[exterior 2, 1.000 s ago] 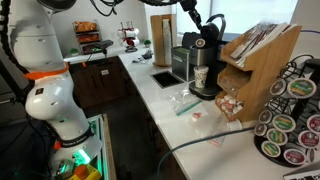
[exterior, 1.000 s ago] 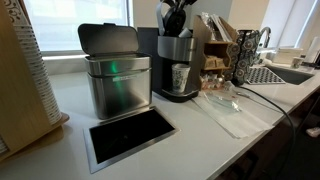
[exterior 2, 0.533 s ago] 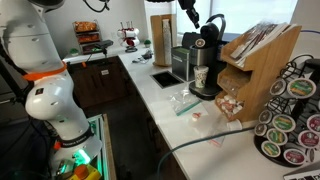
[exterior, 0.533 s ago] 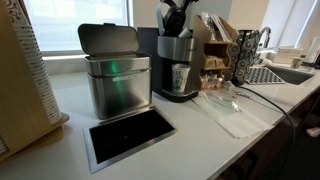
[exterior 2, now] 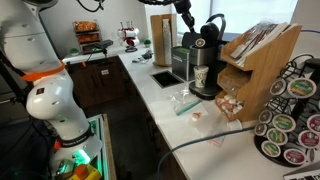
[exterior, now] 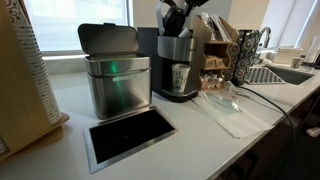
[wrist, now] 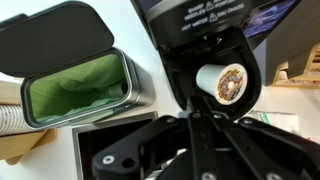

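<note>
The white coffee pod (wrist: 209, 78) is sitting at an angle in the machine's round holder. My closed gripper should push the pod's brown patterned top (wrist: 231, 84) down until it is level.
My gripper (wrist: 197, 113) hangs just above the open black coffee machine (exterior: 177, 62), its fingers pressed together with nothing between them. Right in front of the fingertips, in the wrist view, a white coffee pod (wrist: 222, 82) with a brown patterned top sits in the machine's round holder. The raised lid (wrist: 200, 22) of the brewer stands behind it. In both exterior views the gripper (exterior: 188, 10) (exterior 2: 192, 22) is over the machine's top (exterior 2: 205, 55). A paper cup (exterior: 180, 77) (exterior 2: 200, 77) stands under the spout.
A steel bin (exterior: 115, 85) (wrist: 75, 88) with its lid up and a green liner stands beside the machine. A flush black hatch (exterior: 130, 135) is set in the counter. A wooden rack (exterior 2: 255, 70), a pod carousel (exterior 2: 290, 115) and clear wrappers (exterior: 225, 105) crowd the far side.
The jaws have gone from slightly apart to fully shut. The gripper has come down and tilted a little above the coffee machine; the pod stays in its holder.
</note>
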